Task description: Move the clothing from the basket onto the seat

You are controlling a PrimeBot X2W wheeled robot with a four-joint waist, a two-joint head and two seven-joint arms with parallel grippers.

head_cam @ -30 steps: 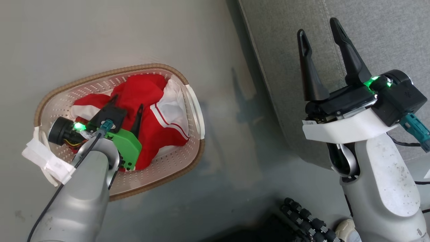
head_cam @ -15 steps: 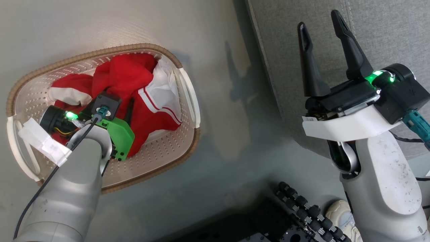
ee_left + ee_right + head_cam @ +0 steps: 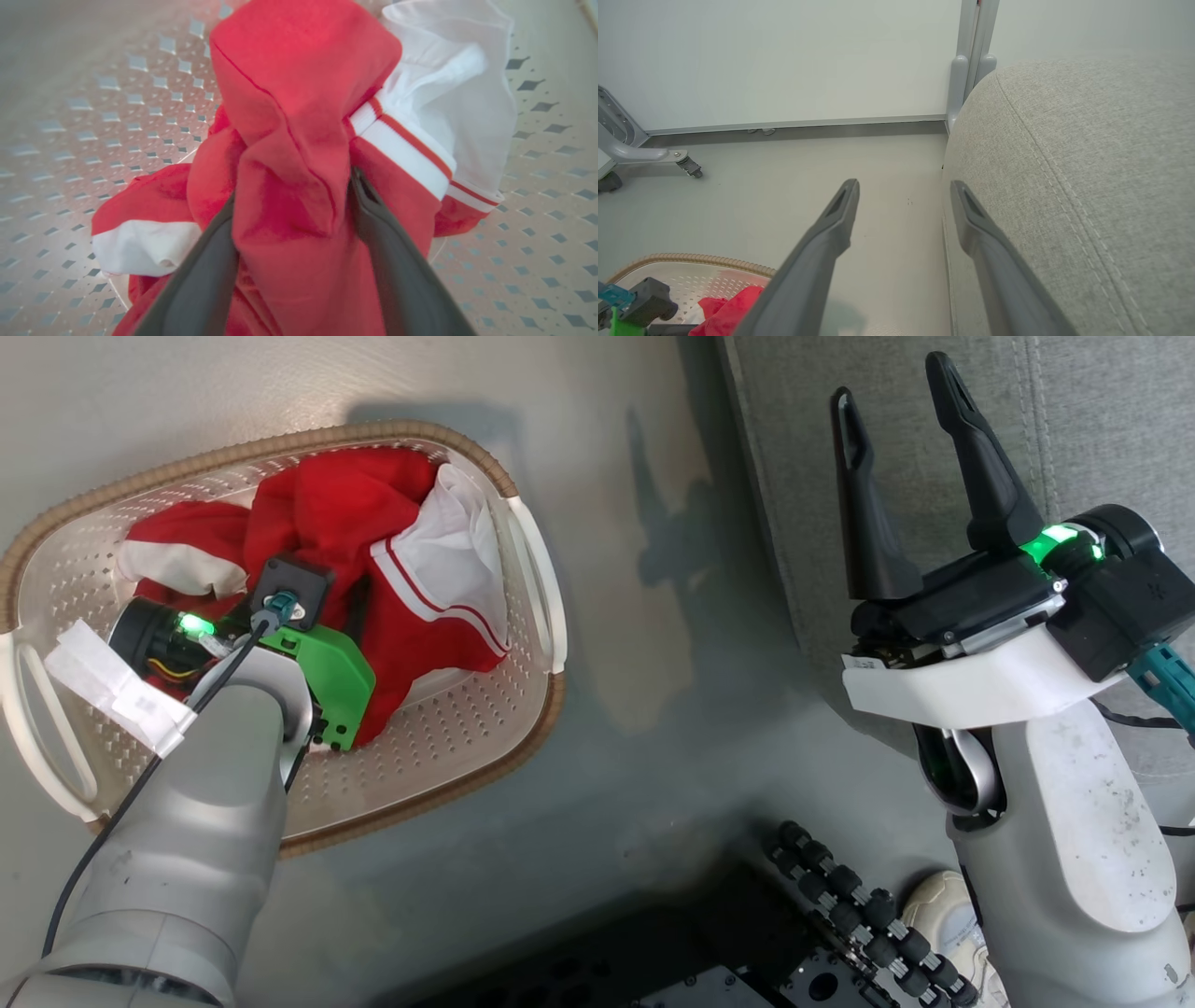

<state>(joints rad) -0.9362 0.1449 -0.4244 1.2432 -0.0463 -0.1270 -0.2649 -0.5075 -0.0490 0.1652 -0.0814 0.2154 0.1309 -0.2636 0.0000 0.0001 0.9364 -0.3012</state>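
Note:
My gripper will leave another red piece of clothing in the basket when it lifts the striped clothing [image 3: 439,584], because a plain white band [image 3: 185,569] shows apart from the striped trim.
The cream perforated basket [image 3: 233,446] with a brown woven rim stands on the floor at the left. Red clothing [image 3: 345,513] with a white panel and striped trim lies heaped inside it. My left gripper [image 3: 294,186] reaches down into the heap and is closing. Its two fingers straddle a raised fold of the red clothing [image 3: 299,93], with the tips sunk in the cloth. My right gripper [image 3: 892,381] is open and holds nothing, above the edge of the light-grey seat [image 3: 1102,411]. In the right wrist view the seat [image 3: 1087,163] lies just right of my right gripper [image 3: 903,182], and the basket [image 3: 691,258] is at lower left.
Grey floor lies between the basket and the seat. My base with its black rollers [image 3: 840,896] sits at the bottom. A grey post [image 3: 971,60] stands against the white wall behind the seat, and a wheeled stand leg [image 3: 654,156] is at far left.
The camera has shifted, so the basket sits further left and higher in the picture. My left gripper has sunk deeper into the red clothing, hiding most of its fingers. The right gripper stays open.

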